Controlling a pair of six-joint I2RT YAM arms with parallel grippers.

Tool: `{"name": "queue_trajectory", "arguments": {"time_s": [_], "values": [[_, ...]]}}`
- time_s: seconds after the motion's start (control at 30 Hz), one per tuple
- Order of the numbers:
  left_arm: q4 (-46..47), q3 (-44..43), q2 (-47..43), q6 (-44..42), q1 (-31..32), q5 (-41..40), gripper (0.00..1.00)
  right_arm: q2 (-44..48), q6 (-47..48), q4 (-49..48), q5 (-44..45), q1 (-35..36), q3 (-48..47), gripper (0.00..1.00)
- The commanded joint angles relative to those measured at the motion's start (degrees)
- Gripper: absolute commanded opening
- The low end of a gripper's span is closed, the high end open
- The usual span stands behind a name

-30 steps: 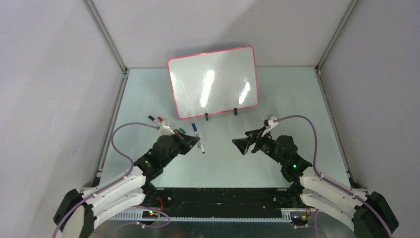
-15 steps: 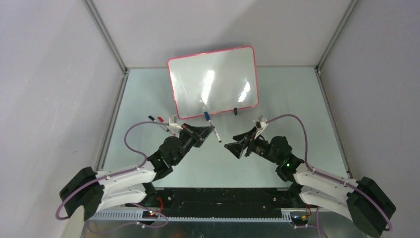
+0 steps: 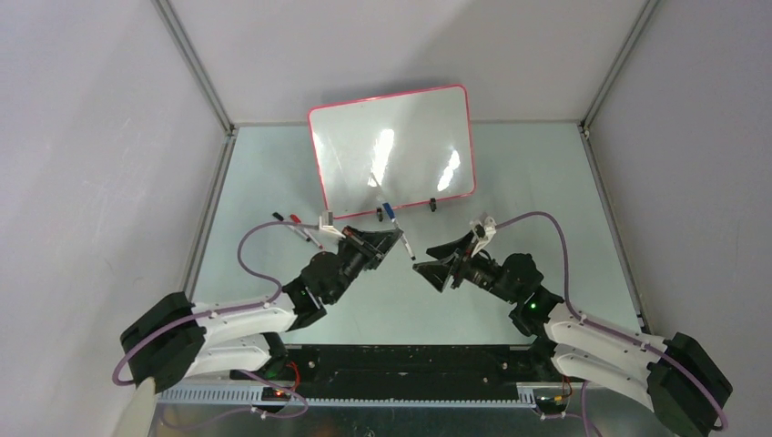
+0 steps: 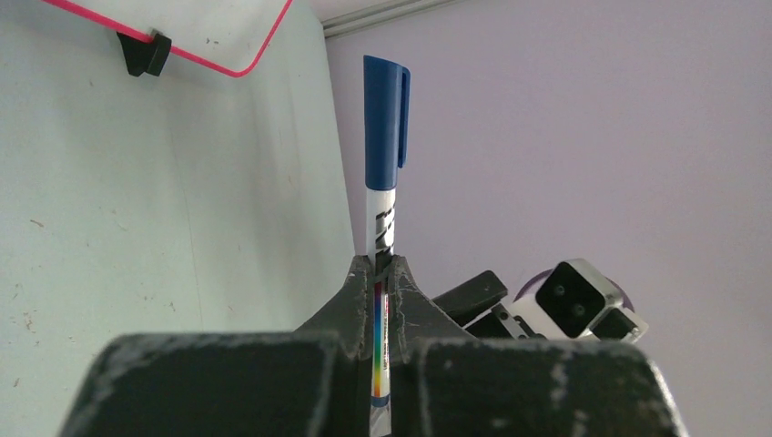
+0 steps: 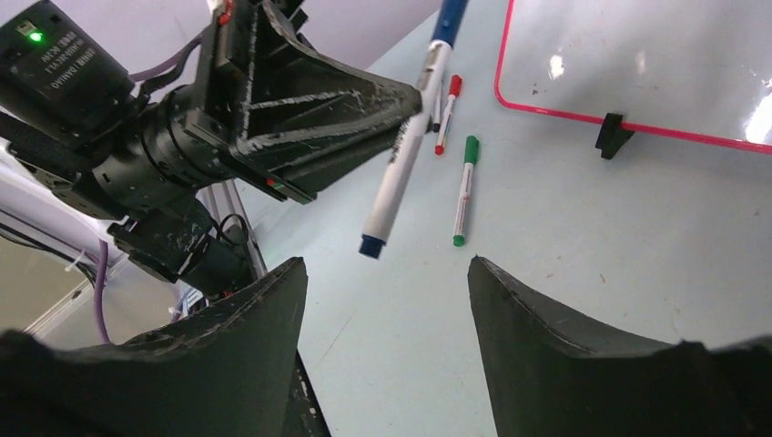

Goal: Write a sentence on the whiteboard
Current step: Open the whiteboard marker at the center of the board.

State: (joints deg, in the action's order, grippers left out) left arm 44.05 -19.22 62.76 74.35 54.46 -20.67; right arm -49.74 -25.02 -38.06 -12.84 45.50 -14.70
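The capped blue marker is in my left gripper, held by its body, so my right gripper should take hold of the marker's tail before my left gripper goes to the cap.
The whiteboard leans at the back of the table, its red-framed face showing only glare and no sentence. My left gripper is shut on a blue marker, held off the table in front of the board. In the left wrist view, the marker's capped end sticks up past the closed fingertips. My right gripper faces it from the right, open and empty. In the right wrist view, the marker's tail hangs just beyond my open right gripper and touches neither finger.
A green marker and a red marker lie on the table left of the board. A black marker lies further left. The board stands on small black clip feet. Grey enclosure walls close in both sides.
My left gripper lifted the blue marker higher and carried it right, toward the middle. My right gripper slid left to meet it, and its jaws narrowed somewhat.
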Motion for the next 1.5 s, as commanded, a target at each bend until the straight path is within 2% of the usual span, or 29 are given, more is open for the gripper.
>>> {"name": "queue_trajectory", "arguments": {"time_s": [0.0,0.03,0.27,0.37,0.47,0.5,0.57,0.63,0.7,0.73,0.77,0.83,0.9,1.0,1.1,1.27,1.37,1.47], "values": [[4.6,-3.1,3.0,-1.3,1.3,-1.3,0.00,1.3,0.3,-2.3,1.6,0.4,-0.9,0.68],[5.6,-3.6,4.1,-1.0,1.5,-1.1,0.00,1.1,0.2,-2.3,1.9,0.5,-0.9,0.66],[10.9,-5.5,10.0,0.0,3.7,-0.2,0.00,-0.1,-0.1,-2.9,2.8,0.6,-0.9,0.42],[12.5,-5.4,10.9,0.4,4.1,-0.3,0.00,0.1,0.2,-2.3,3.7,0.6,-0.9,0.27],[12.8,-5.2,10.9,0.4,4.2,-0.3,0.00,1.2,0.6,-1.1,5.1,0.6,-0.9,0.18],[12.7,-5.1,10.8,0.4,4.2,-0.4,0.00,1.4,0.8,-0.5,5.9,0.6,-0.9,0.09],[12.4,-5.0,10.5,0.5,4.2,-0.3,0.01,2.2,1.1,0.4,6.8,0.6,-1.0,0.00],[11.8,-4.7,10.0,0.6,4.3,-0.6,0.06,3.1,1.3,1.0,7.1,0.6,-0.9,0.00],[10.2,-4.1,8.4,0.9,4.3,-1.8,0.29,3.4,1.6,1.5,7.0,0.6,-0.9,0.00],[8.4,-3.7,7.7,0.9,4.3,-2.4,0.50,3.5,1.8,1.7,7.0,0.6,-0.9,0.00],[7.1,-3.6,6.0,0.7,4.2,-3.7,0.66,3.6,1.9,1.7,6.7,0.6,-0.9,0.00],[-1.6,-4.1,2.2,-1.1,3.9,-5.5,0.79,3.7,2.2,1.9,6.1,0.5,-0.9,0.00],[-10.7,-5.8,-2.0,-3.4,3.3,-7.4,0.84,3.7,2.6,1.9,5.4,0.5,-0.9,0.00],[-20.6,-9.1,-7.0,-8.1,2.2,-10.1,0.86,3.7,3.4,2.1,3.4,0.4,-1.0,0.00],[-28.5,-11.2,-10.6,-10.8,0.0,-8.9,0.85,3.7,4.1,2.5,1.5,0.2,-1.4,0.00],[-34.8,-14.7,-10.1,-14.4,-7.8,3.8,0.77,3.8,5.4,4.0,-2.5,-0.1,-2.2,0.00],[-37.4,-16.9,-8.6,-18.4,-10.1,11.4,0.73,3.8,5.7,4.4,-4.0,-0.5,-2.3,0.00],[-38.8,-18.1,-7.0,-20.4,-10.8,14.7,0.71,3.9,5.6,4.4,-4.6,-0.9,-2.3,0.00]]}}
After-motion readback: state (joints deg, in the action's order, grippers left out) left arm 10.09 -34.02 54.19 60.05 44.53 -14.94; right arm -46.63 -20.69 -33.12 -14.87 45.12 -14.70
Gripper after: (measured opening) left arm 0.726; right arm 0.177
